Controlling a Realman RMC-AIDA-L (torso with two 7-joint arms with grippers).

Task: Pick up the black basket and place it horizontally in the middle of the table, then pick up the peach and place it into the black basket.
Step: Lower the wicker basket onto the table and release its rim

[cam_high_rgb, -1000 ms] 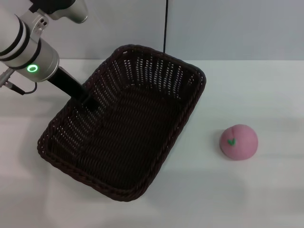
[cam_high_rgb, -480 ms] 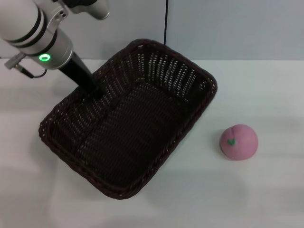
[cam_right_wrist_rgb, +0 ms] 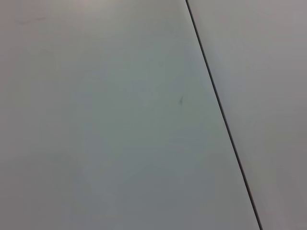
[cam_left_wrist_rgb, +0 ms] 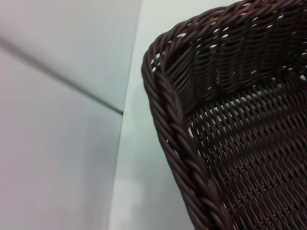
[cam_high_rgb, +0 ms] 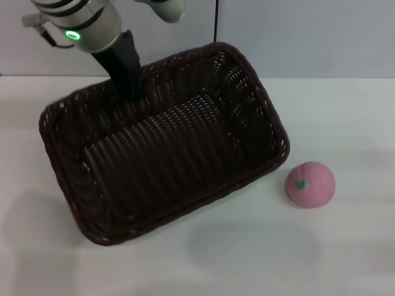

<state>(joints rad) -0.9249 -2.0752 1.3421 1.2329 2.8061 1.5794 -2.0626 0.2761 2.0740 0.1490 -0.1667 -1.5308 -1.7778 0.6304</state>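
The black basket is at a slant across the table. My left gripper should turn the basket's far rim until it is parallel to the table's back edge, and then put the basket down.
The black basket is a large dark woven basket in the middle-left of the white table, turned slantwise with its right end farther back. My left gripper is shut on its far long rim and holds it. The left wrist view shows the basket's braided rim and a rounded corner close up. The pink peach, with its green leaf mark, lies on the table just right of the basket's right corner, apart from it. The right gripper is out of view.
A grey wall stands behind the table's far edge, with a thin dark seam between its panels running down it behind the basket. The right wrist view shows only plain grey surface with a dark seam.
My left gripper has moved right and back with the basket. The basket has turned, its right end swinging toward the peach and its long side nearing level. The peach has not moved.
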